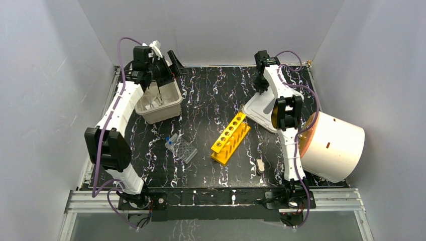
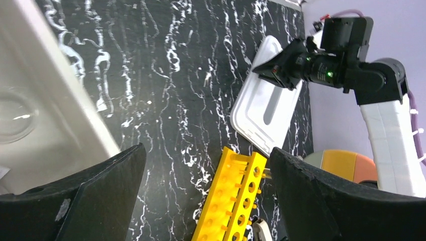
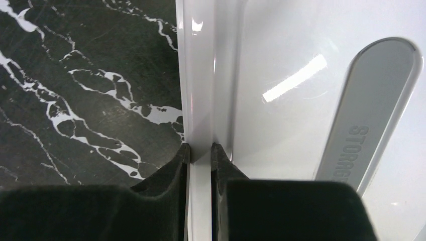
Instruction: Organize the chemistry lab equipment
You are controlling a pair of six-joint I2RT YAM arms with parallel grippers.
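Note:
I should carry on moving my open left gripper toward the rim's loose end (image 2: 235, 113) until it closes there, because my right gripper is holding one end of the white slotted lid's rim (image 2: 248, 81).
My left gripper (image 1: 170, 68) is open and empty, raised over the back right corner of the beige bin (image 1: 162, 105). In the left wrist view its fingers (image 2: 75, 201) stand wide apart, with the yellow six-hole tube rack (image 2: 236, 196) on the table far below. The rack (image 1: 230, 138) lies at mid table. A clear ridged tray (image 1: 183, 149) lies to its left. Clear glassware (image 2: 12, 118) sits inside the bin. My right gripper (image 3: 199, 148) is shut on the rim of the white slotted lid (image 3: 301, 75), which rests tilted at back right (image 1: 258, 108).
The big white cylinder with an orange face (image 1: 334, 145) lies on its side at the right, close to the right arm. A small beige item (image 1: 260, 164) lies on the black marbled table right of the rack. Grey walls enclose the table.

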